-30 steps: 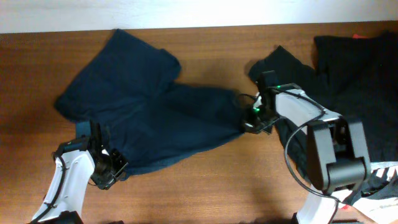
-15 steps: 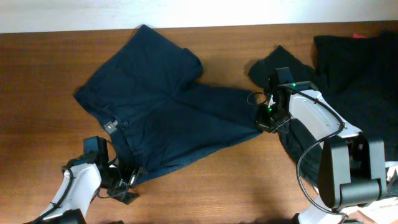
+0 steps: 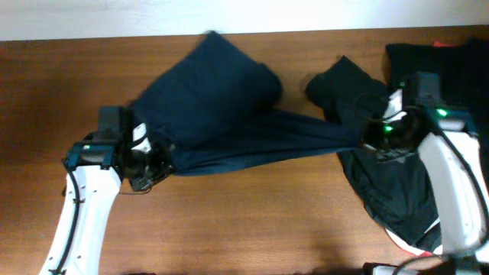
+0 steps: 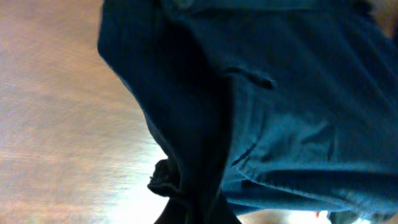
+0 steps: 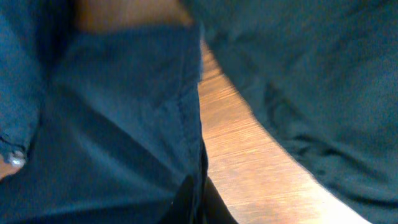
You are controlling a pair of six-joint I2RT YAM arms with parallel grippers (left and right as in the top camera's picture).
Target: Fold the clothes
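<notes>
The navy garment's far part (image 3: 221,80) is bunched up behind its taut near edge (image 3: 263,156). Both my grippers should raise that edge high and shake the garment flat before folding.
The navy blue trouser-like garment (image 3: 221,103) is stretched taut across the table between both grippers. My left gripper (image 3: 153,162) is shut on its waist end at the left. My right gripper (image 3: 374,140) is shut on its leg end at the right. In the left wrist view the navy fabric (image 4: 292,93) fills the middle and right, bunched between my fingers (image 4: 199,208), with bare wood at the left. In the right wrist view a hemmed navy edge (image 5: 124,130) runs into my fingers (image 5: 200,205), which hold it above the wood.
Black garments (image 3: 428,84) lie heaped at the right, under and behind my right arm; they also show in the right wrist view (image 5: 323,81). A red scrap (image 3: 442,44) sits at the far right edge. Brown wooden table (image 3: 252,221) spreads in front.
Both arms have swung right and lifted. The navy garment was dragged right and pulled tight between them, its far part bunching up; the left gripper moved up from the table's front.
</notes>
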